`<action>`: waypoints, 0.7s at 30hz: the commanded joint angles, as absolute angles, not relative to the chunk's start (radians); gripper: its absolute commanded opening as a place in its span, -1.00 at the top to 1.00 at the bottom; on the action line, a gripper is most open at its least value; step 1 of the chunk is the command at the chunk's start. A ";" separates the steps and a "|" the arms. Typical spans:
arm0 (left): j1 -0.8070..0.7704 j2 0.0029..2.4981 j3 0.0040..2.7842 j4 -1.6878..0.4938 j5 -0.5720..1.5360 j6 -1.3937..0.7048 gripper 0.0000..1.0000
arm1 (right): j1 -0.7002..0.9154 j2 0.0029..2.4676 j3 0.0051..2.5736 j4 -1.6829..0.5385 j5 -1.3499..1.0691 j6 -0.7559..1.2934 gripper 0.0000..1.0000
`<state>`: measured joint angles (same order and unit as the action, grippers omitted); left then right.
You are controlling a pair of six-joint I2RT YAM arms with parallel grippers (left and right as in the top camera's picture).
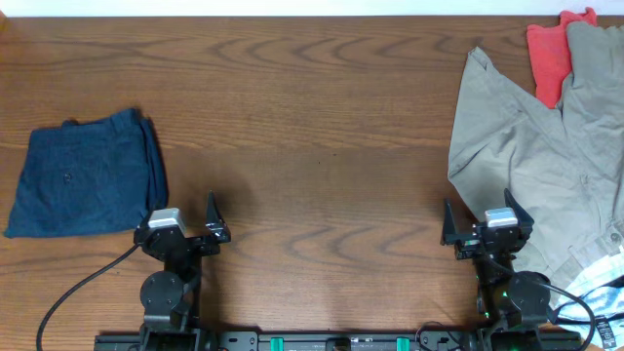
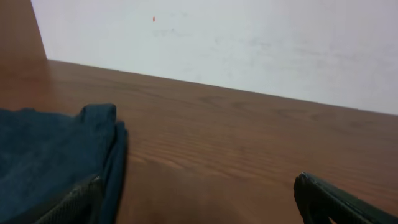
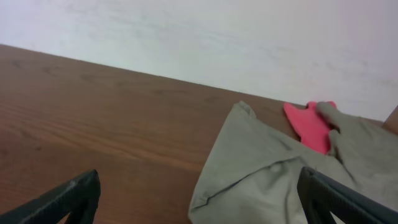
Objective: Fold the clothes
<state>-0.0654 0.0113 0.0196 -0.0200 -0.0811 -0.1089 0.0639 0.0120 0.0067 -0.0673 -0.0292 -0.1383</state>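
The robot's right gripper needs to drag the khaki shorts (image 1: 531,161) into the open middle (image 1: 341,185) before the left gripper takes their edge, because the shorts lie too far away for the left gripper to reach.
The khaki shorts (image 1: 546,146) lie loosely spread at the right side of the table, reaching past the right edge of view; they also show in the right wrist view (image 3: 267,174). My right gripper (image 1: 485,230) is open and empty at the front right, with the shorts' near edge between and under its fingers (image 3: 196,199). My left gripper (image 1: 185,227) is open and empty at the front left (image 2: 199,202), just right of the folded navy shorts.
Folded navy shorts (image 1: 86,174) lie at the left (image 2: 43,155). A red garment (image 1: 554,54) sits at the back right, partly under the khaki shorts (image 3: 311,124). A printed garment (image 1: 600,283) is at the front right corner. A white wall stands behind the table.
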 commanded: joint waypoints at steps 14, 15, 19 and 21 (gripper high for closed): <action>-0.060 0.309 0.316 -0.314 0.077 -0.187 -0.95 | 0.072 0.146 0.187 -0.299 0.078 0.021 -0.98; -0.060 0.343 0.351 -0.344 0.082 -0.191 -0.96 | 0.072 0.184 0.216 -0.315 0.087 0.022 -0.98; -0.060 0.498 0.500 -0.483 0.117 -0.193 -0.95 | 0.072 0.363 0.343 -0.386 0.112 0.022 -0.98; -0.060 0.570 0.565 -0.539 0.139 -0.193 -0.96 | 0.071 0.472 0.416 -0.434 0.124 0.022 -0.98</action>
<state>-0.0654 0.4976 0.4870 -0.5003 0.0834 -0.1837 0.0639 0.3737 0.3351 -0.4065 0.0841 -0.0021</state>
